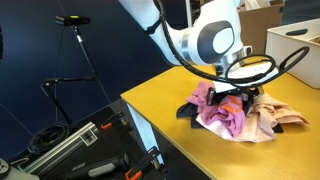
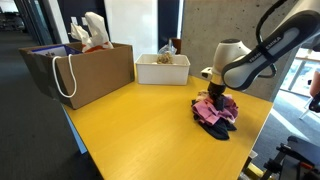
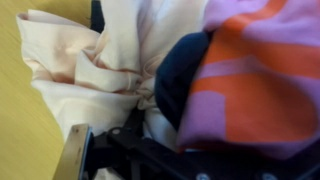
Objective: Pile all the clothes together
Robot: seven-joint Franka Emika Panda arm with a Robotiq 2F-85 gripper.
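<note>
I expect the dark and beige cloths (image 1: 266,118) to drag along when I lift and carry the pink and purple cloth, because their folds bunch together (image 3: 150,92) under my gripper.
The clothes lie in one heap on the yellow table (image 1: 160,105): a pink and purple cloth (image 1: 222,118), a beige cloth (image 1: 275,118) and a dark cloth (image 1: 190,110). The heap also shows in an exterior view (image 2: 215,115). My gripper (image 1: 233,100) is down on top of the heap, also seen in an exterior view (image 2: 215,96). In the wrist view a purple and orange cloth (image 3: 250,70) fills the right side, over a dark cloth (image 3: 180,75) and a cream cloth (image 3: 85,70). One finger (image 3: 80,150) stands far to the left; the other is hidden by cloth. The jaws look spread.
A brown cardboard box (image 2: 85,70) and a white box (image 2: 162,68) stand at the far side of the table. A white box (image 1: 298,50) is behind the heap. The table edge (image 1: 135,110) is near, with a tripod (image 1: 75,40) and gear beside it.
</note>
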